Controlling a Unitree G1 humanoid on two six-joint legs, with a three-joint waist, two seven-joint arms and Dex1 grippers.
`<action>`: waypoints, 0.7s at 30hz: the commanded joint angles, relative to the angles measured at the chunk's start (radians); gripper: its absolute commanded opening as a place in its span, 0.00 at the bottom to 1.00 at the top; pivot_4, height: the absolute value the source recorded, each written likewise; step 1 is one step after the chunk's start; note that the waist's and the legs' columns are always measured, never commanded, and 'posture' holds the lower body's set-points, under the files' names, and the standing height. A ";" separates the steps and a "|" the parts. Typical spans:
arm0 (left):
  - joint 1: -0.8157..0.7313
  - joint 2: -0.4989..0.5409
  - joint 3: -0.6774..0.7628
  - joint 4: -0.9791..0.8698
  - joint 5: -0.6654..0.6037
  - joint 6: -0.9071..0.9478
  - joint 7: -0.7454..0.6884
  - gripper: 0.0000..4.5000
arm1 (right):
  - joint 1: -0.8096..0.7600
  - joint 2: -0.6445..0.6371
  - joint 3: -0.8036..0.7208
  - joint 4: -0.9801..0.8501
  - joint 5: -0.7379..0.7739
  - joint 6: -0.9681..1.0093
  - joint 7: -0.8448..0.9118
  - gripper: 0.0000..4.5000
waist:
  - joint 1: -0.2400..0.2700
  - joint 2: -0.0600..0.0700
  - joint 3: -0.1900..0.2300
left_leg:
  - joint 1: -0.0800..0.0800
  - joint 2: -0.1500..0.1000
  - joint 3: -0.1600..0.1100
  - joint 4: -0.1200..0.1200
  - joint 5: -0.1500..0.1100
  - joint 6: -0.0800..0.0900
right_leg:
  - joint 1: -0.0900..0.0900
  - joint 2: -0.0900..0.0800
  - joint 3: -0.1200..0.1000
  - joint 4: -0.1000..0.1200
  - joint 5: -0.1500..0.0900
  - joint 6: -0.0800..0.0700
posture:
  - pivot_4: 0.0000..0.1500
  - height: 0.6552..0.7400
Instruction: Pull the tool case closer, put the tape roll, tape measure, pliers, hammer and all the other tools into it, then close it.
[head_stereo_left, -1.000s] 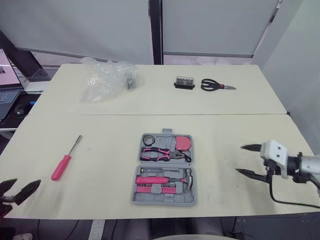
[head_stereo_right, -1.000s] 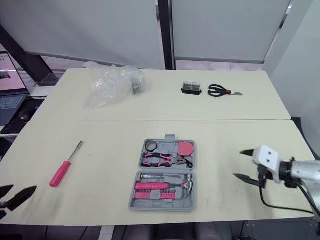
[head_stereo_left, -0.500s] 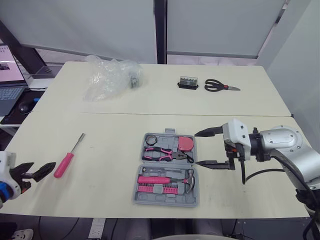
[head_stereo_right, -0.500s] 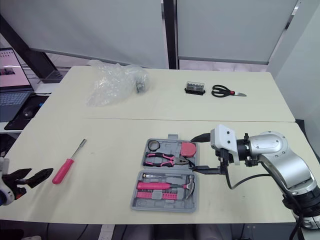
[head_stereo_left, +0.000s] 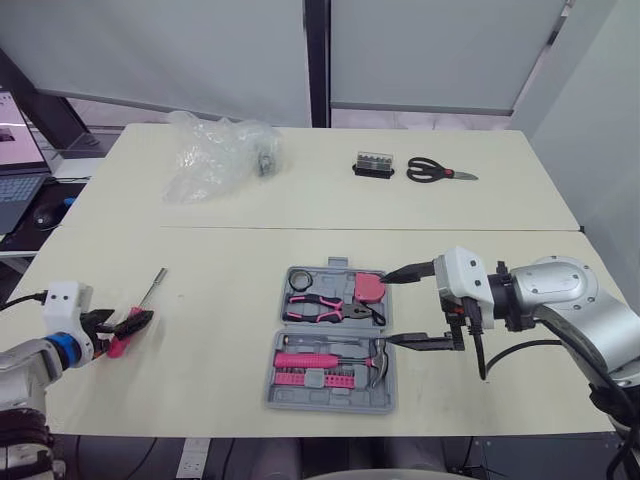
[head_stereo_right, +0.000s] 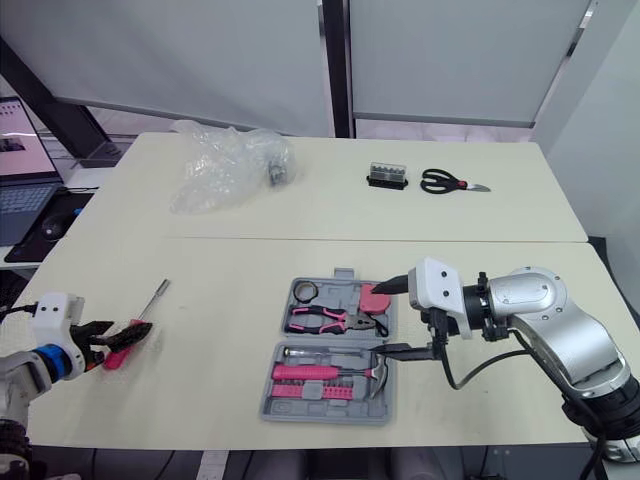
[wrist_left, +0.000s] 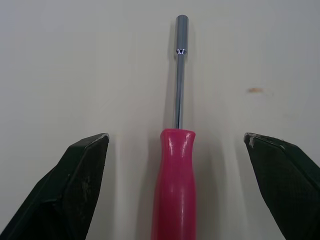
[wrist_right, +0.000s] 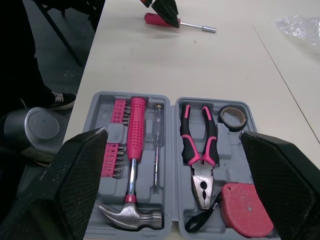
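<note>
An empty strip (head_stereo_left: 328, 397) lies alongside the row of bits, so I expect the pink-handled screwdriver (head_stereo_left: 118, 346) to come to rest lengthwise in the tool case when the robot lowers it.
The grey tool case (head_stereo_left: 330, 392) lies open near the table's front edge. It holds a tape roll (head_stereo_left: 297, 279), pink pliers (head_stereo_left: 325, 308), a pink tape measure (head_stereo_left: 369, 288), a hammer (head_stereo_left: 330, 359) and a row of bits. My right gripper (head_stereo_left: 388, 310) stands open at the case's right edge, one finger by the tape measure and one by the hammer head. A pink-handled screwdriver (wrist_left: 175, 170) lies on the table to the left. My left gripper (wrist_left: 175, 137) is open, with a finger on each side of its handle, not touching it.
At the back of the table are a crumpled clear plastic bag (head_stereo_left: 215, 155), a small black bit holder (head_stereo_left: 370, 165) and black scissors (head_stereo_left: 435, 172). A laptop (head_stereo_left: 12, 150) sits off the table's left side.
My left gripper has moved forward and now straddles the screwdriver handle. My right gripper has shifted a little left, up to the case's right edge.
</note>
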 joint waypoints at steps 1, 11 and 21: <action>-0.051 -0.001 -0.026 0.072 0.029 -0.023 0.019 0.79 | -0.002 -0.013 -0.014 -0.052 0.018 0.014 -0.009 1.00 | 0.000 0.000 0.000 | 0.000 0.000 0.000 0.000 0.000 0.000 | 0.000 0.000 0.000 0.000 0.000 0.000 | 1.00 1.00; 0.027 0.003 -0.021 0.008 0.014 -0.037 -0.036 0.20 | 0.006 -0.016 -0.011 -0.079 0.023 0.035 -0.035 1.00 | -0.003 0.000 0.000 | 0.000 0.000 0.000 0.000 0.000 0.000 | 0.000 0.000 0.000 0.000 0.000 0.000 | 1.00 1.00; 0.441 0.008 -0.029 -0.807 -0.107 0.127 -0.131 0.13 | 0.021 0.000 0.015 -0.065 0.002 0.010 -0.057 1.00 | 0.001 0.000 0.000 | 0.000 0.001 0.000 0.000 0.000 0.000 | 0.000 -0.002 0.000 -0.001 0.000 0.000 | 1.00 1.00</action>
